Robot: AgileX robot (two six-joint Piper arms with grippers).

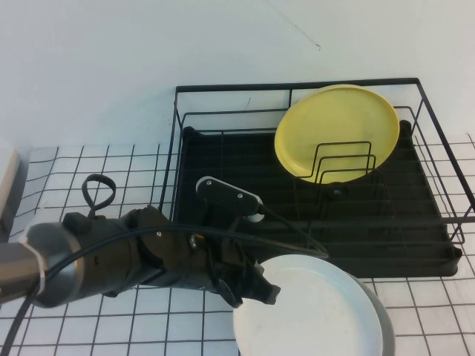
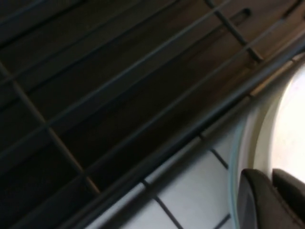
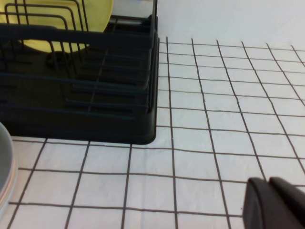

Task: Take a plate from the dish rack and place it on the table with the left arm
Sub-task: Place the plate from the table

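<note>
The white plate sits off-centre over the grey-blue plate (image 1: 388, 325). Next, my left gripper opens and gently pushes the white plate's rim (image 1: 237, 314) until the two plates line up.
The white plate (image 1: 312, 315) is held tilted at the front of the table (image 1: 104, 178), just in front of the dish rack (image 1: 223, 159), over a pale grey-blue plate (image 1: 383, 322). My left gripper (image 1: 261, 291) is shut on the white plate's left rim. In the left wrist view the gripper (image 2: 268, 180) shows two dark fingers pinching the white rim (image 2: 290, 124), with the rack's wires (image 2: 95, 71) beside it. My right gripper (image 3: 269, 185) is shut and empty above the gridded table (image 3: 214, 95), right of the rack (image 3: 95, 119). It is out of the high view.
A yellow plate (image 1: 334, 126) stands upright in the rack's wire dividers and also shows in the right wrist view (image 3: 95, 14). The grey-blue plate's edge shows in the left wrist view (image 2: 233, 162) and the right wrist view (image 3: 4, 157).
</note>
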